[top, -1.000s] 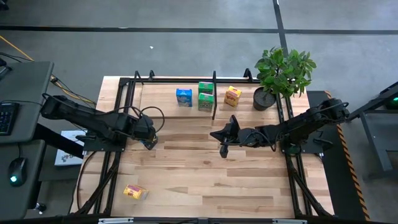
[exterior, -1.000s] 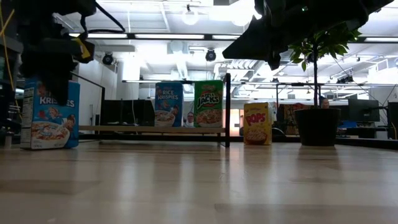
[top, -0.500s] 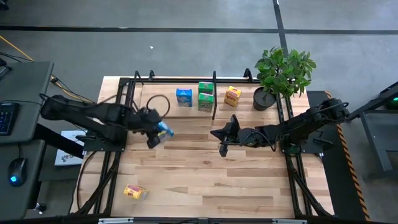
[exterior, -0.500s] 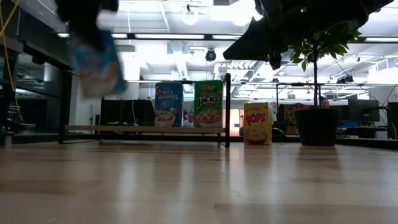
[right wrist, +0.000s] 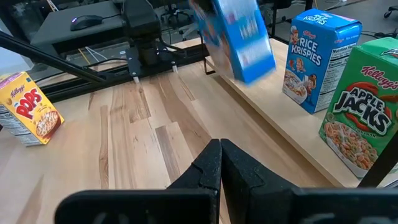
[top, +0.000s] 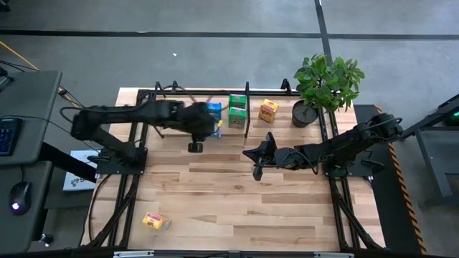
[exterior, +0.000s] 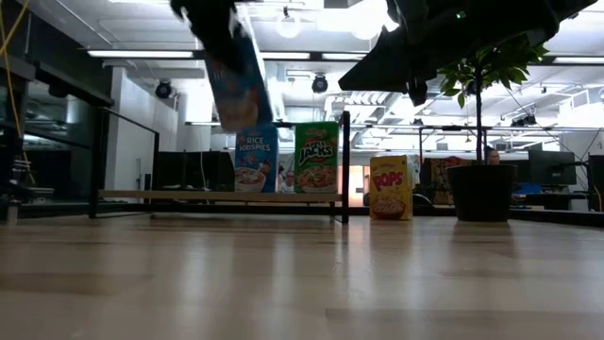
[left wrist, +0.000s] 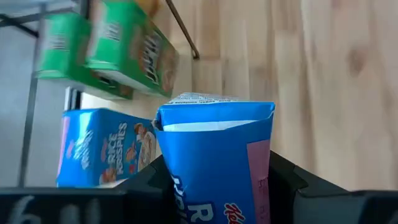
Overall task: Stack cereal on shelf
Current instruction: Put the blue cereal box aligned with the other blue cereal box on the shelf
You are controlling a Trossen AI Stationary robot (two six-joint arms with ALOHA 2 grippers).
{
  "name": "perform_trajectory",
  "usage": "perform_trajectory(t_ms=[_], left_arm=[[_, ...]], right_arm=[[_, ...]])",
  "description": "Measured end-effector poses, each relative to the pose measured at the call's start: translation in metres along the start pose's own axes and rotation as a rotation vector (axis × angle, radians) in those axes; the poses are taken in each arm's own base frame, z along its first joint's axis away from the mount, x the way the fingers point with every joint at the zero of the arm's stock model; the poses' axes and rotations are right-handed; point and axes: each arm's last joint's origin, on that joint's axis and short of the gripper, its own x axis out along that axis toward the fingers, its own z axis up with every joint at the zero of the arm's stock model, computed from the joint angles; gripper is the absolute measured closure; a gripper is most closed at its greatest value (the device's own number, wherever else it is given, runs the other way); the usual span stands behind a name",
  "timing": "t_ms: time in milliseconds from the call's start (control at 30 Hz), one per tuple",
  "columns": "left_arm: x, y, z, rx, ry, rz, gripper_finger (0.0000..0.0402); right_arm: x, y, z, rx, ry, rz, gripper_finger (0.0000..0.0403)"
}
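Note:
The held blue box (exterior: 240, 87) is tilted above the shelf. Next, my left gripper puts it down in front of the standing blue box, then grips it again and straightens it.
My left gripper (top: 206, 129) holds a blue cereal box (exterior: 236, 80) in the air, just in front of the shelf (top: 185, 109). On the shelf board stand another blue box (top: 212, 109) and two green boxes (top: 237, 109), left of the black divider (top: 247, 113). A yellow box (top: 268, 110) stands right of the divider. Another yellow box (top: 155, 221) lies flat on the table near its front left corner. My right gripper (top: 249, 154) hovers shut over the table's middle and touches nothing. My left gripper pinches the blue box between its two fingers (left wrist: 150, 182), one on each of two opposite sides (left wrist: 169, 186), at the end nearest the wrist. The fingers slant down from the table's left. The box hangs tilted below them, its free end (left wrist: 214, 111) clear of table and shelf.
A potted plant (top: 326, 86) stands at the far right corner, beside the shelf's black frame. Black frame bars (top: 136, 179) run along the table's left and right edges. Bare wood (top: 244, 208) lies between the arms and the near edge.
My left gripper has lifted the blue box, which stood on the table at the left, and carried it up, toward the right and the far edge, to the shelf's front. The wrist has rolled, so the box now hangs tilted.

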Motion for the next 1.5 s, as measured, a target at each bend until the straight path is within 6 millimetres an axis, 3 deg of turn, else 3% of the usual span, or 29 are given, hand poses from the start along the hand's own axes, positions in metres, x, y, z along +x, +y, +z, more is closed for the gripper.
perform_trajectory(t_ms=[200, 400, 967, 1500], left_arm=[[0.056, 0.02, -0.004, 0.084, 0.163, -0.011, 0.0263], [0.082, 0.035, -0.01, 0.055, 0.224, -0.018, 0.0263], [0.085, 0.048, -0.007, 0.094, 0.146, -0.019, 0.026], [0.09, 0.049, -0.006, 0.111, 0.16, 0.011, 0.0175]], right_arm=[[0.0, 0.0, 0.0, 0.0, 0.0, 0.0, 0.0403], [0.0, 0.0, 0.0, 0.001, 0.005, 0.003, 0.0403], [0.0, -0.001, -0.002, 0.014, 0.024, -0.001, 0.0403], [0.0, -0.001, -0.002, 0.014, 0.024, -0.002, 0.0403]])
